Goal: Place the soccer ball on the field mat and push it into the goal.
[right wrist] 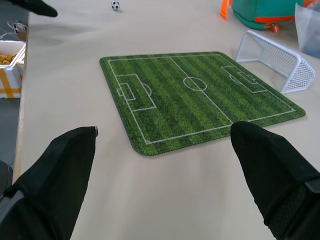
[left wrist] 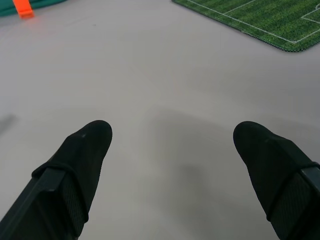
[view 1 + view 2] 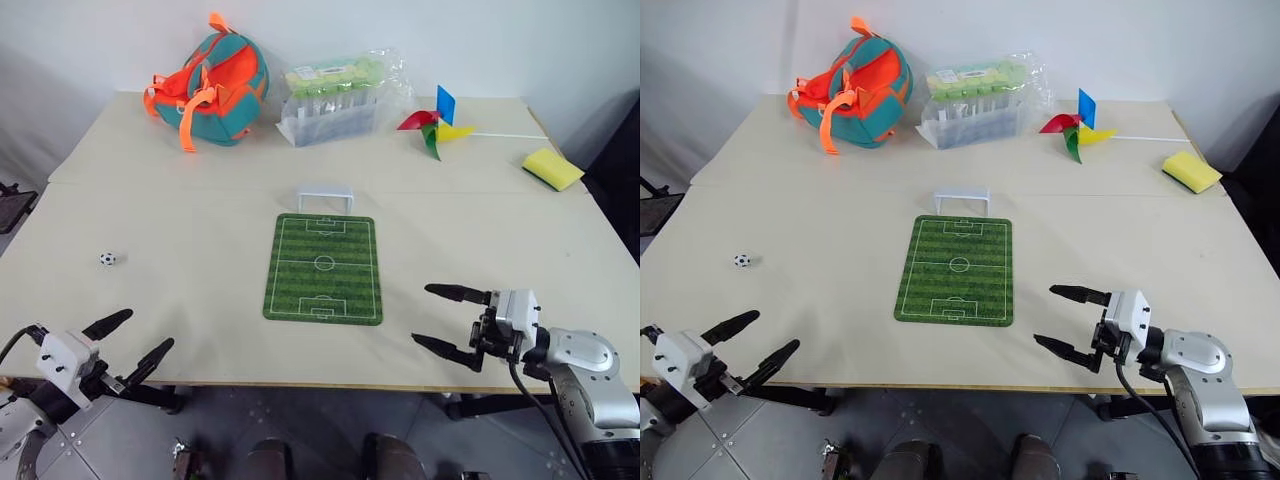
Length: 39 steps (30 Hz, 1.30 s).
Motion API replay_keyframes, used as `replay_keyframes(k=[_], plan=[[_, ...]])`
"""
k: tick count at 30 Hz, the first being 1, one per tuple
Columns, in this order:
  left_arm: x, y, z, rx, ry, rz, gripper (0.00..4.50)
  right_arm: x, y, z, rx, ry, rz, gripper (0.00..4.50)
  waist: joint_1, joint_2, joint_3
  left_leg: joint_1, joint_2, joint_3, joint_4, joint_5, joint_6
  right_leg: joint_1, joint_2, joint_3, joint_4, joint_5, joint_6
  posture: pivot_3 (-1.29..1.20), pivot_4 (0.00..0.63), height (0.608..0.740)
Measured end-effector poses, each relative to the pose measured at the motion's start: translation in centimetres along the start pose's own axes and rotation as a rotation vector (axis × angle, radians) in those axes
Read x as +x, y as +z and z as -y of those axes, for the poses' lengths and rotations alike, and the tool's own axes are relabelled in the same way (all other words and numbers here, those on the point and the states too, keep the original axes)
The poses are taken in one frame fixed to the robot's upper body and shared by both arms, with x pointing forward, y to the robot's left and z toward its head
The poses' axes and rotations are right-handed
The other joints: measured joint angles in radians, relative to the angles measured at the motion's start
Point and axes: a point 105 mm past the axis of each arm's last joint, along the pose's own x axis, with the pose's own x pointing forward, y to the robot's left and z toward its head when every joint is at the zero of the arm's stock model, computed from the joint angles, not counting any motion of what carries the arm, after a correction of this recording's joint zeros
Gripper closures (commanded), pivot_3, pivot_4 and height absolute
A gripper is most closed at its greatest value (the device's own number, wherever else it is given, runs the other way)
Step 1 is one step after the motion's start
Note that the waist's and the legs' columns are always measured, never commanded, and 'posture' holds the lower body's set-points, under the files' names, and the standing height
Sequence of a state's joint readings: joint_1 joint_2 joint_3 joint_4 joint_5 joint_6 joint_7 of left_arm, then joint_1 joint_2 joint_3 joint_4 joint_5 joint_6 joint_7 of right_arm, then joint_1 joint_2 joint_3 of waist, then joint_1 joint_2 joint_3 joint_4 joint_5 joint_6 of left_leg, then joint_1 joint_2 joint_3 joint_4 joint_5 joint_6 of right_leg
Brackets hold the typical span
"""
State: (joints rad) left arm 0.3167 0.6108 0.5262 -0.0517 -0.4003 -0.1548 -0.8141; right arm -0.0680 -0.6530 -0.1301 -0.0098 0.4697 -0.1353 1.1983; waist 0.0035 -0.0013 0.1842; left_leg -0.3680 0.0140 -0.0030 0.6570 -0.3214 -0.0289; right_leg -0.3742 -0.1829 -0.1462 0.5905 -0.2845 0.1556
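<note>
I expect the soccer ball (image 3: 108, 259) to stay where I place it, because the green mat (image 3: 323, 269) lies flat, and then to roll toward the goal when I push it.
The soccer ball (image 3: 107, 258), tiny and white with black patches, rests on the table well left of the field mat (image 3: 325, 268). The green mat lies flat mid-table with the white goal (image 3: 325, 199) standing just beyond its far end. My left gripper (image 3: 140, 343) hovers at the table's near left edge, open and empty, nearer to me than the ball. At the near right, beside the mat's near right corner, my right gripper (image 3: 436, 317) is open and empty too. From the right wrist I see the mat (image 1: 197, 97), the goal (image 1: 274, 53) and the ball (image 1: 115, 5).
A teal and orange backpack (image 3: 210, 90) and a clear plastic box (image 3: 335, 100) stand at the back. A coloured pinwheel (image 3: 436, 125) and a yellow sponge (image 3: 552, 168) lie at the back right. Bare tabletop surrounds the mat.
</note>
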Motion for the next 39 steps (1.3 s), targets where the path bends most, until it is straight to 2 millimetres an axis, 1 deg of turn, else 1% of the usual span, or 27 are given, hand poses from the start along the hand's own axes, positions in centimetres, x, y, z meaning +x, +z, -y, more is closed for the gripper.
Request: replay_keyframes(k=[3,6,10,11,13,15,18,19,21,23,25,27,28,30,33,36,39], plan=[[0.1,-0.1,-0.2,-0.019,0.001,0.004,0.05,0.0,-0.2,-0.1,-0.003,0.016,-0.008,0.0,-0.001,0.0,0.0,0.0,0.0,0.001,0.0,0.0,0.0,-0.001,0.0,0.001,0.0,0.0,0.0,0.0,0.15,0.74],[0.2,-0.1,-0.5,-0.095,0.021,0.017,0.05,0.2,-0.2,-0.4,0.001,0.034,0.001,0.0,-0.002,0.0,0.0,0.0,0.001,0.001,0.0,0.0,0.0,-0.001,0.001,0.001,0.001,0.0,0.0,0.0,0.15,0.74],[-1.1,-0.5,-2.4,-0.258,0.276,0.105,0.05,2.1,1.7,-0.7,0.062,-0.006,0.164,0.0,-0.008,0.0,0.0,0.001,0.002,0.002,0.0,0.0,-0.001,-0.001,0.001,0.003,0.001,0.0,0.0,0.0,0.15,0.74],[-2.0,-1.0,-3.0,-0.303,0.365,0.124,0.05,2.7,2.7,-0.7,0.057,-0.011,0.225,0.0,-0.007,0.0,0.0,0.002,0.002,0.002,0.0,-0.001,-0.001,-0.001,0.001,0.003,0.001,0.0,0.0,0.0,0.15,0.74],[-3.5,-2.0,-3.4,-0.361,0.491,0.134,0.05,3.4,4.2,-1.0,0.044,-0.01,0.299,0.0,-0.005,0.0,0.0,0.002,0.001,0.002,0.001,-0.001,0.0,-0.001,0.001,0.004,0.001,0.0,0.0,0.0,0.15,0.74],[-5.3,-3.9,-3.4,-0.425,0.617,0.108,0.05,4.0,5.1,-1.2,0.045,-0.012,0.35,0.0,-0.003,0.0,0.0,0.002,0.001,0.003,0.001,-0.002,0.0,-0.001,0.001,0.004,0.001,0.0,0.0,0.0,0.15,0.74],[-6.5,-5.5,-3.0,-0.475,0.705,0.082,0.05,4.5,5.7,-1.0,0.039,-0.03,0.383,0.0,0.009,-0.001,-0.001,0.0,0.001,0.003,0.005,-0.003,0.0,-0.001,0.002,0.004,0.002,0.0,0.0,0.0,0.15,0.74],[-6.7,-5.7,-3.0,-0.48,0.722,0.083,0.05,4.7,6.0,-0.8,0.029,-0.034,0.399,0.0,0.012,-0.001,-0.001,0.0,0.001,0.003,0.006,-0.004,0.001,-0.001,0.002,0.005,0.002,0.0,0.0,0.0,0.15,0.74],[-6.5,-5.4,-3.2,-0.47,0.729,0.105,0.05,4.9,6.5,-0.5,0.004,-0.038,0.411,0.0,0.02,-0.002,-0.001,0.0,0.001,0.003,0.007,-0.004,0.001,-0.001,0.002,0.005,0.003,0.0,0.0,0.0,0.15,0.74],[-5.8,-4.8,-3.8,-0.452,0.727,0.131,0.05,5.0,6.6,-0.2,-0.008,-0.039,0.41,0.0,0.024,-0.002,-0.001,0.0,0.001,0.003,0.008,-0.004,0.001,-0.001,0.002,0.006,0.003,0.0,0.0,0.0,0.15,0.74],[-4.4,-3.6,-5.0,-0.413,0.713,0.157,0.05,5.1,6.2,0.0,-0.003,-0.045,0.398,0.0,0.026,-0.002,-0.001,0.0,0.002,0.003,0.008,-0.004,0.001,-0.002,0.002,0.006,0.004,0.0,0.0,0.0,0.15,0.74],[-2.6,-2.4,-6.6,-0.367,0.71,0.161,0.05,5.1,5.9,0.1,0.006,-0.051,0.386,0.0,0.024,-0.002,-0.001,0.0,0.001,0.004,0.008,-0.004,0.001,-0.002,0.003,0.007,0.005,0.0,0.0,0.0,0.15,0.74],[-1.3,-1.7,-7.7,-0.346,0.714,0.159,0.05,5.1,5.8,0.2,0.007,-0.052,0.383,0.0,0.022,-0.002,-0.001,0.001,0.001,0.004,0.008,-0.004,0.001,-0.002,0.003,0.007,0.005,0.0,0.0,0.0,0.15,0.74],[0.4,-0.6,-9.2,-0.323,0.723,0.167,0.05,5.2,5.9,0.3,0.004,-0.049,0.385,0.0,0.019,-0.002,-0.001,0.001,0.001,0.005,0.007,-0.004,0.001,-0.002,0.003,0.008,0.006,0.001,0.0,0.0,0.15,0.74],[3.4,-0.1,-10.9,-0.308,0.723,0.139,0.05,5.3,5.9,0.4,0.01,-0.047,0.384,0.0,0.011,-0.002,-0.001,0.002,0.002,0.008,0.006,-0.004,0.001,-0.004,0.003,0.011,0.006,0.001,0.0,0.0,0.15,0.74],[5.7,-0.6,-12.3,-0.326,0.721,0.086,0.05,5.4,5.8,0.4,0.022,-0.044,0.381,0.0,0.009,-0.002,-0.001,0.002,0.002,0.009,0.006,-0.004,0.001,-0.005,0.004,0.011,0.006,0.001,0.0,0.0,0.15,0.74],[6.9,-1.2,-12.9,-0.307,0.708,0.026,0.05,5.6,5.8,0.4,0.028,-0.044,0.38,0.0,0.0,-0.002,-0.001,0.002,0.002,0.01,0.006,-0.004,0.001,-0.005,0.004,0.012,0.005,0.001,0.0,0.0,0.15,0.74]])
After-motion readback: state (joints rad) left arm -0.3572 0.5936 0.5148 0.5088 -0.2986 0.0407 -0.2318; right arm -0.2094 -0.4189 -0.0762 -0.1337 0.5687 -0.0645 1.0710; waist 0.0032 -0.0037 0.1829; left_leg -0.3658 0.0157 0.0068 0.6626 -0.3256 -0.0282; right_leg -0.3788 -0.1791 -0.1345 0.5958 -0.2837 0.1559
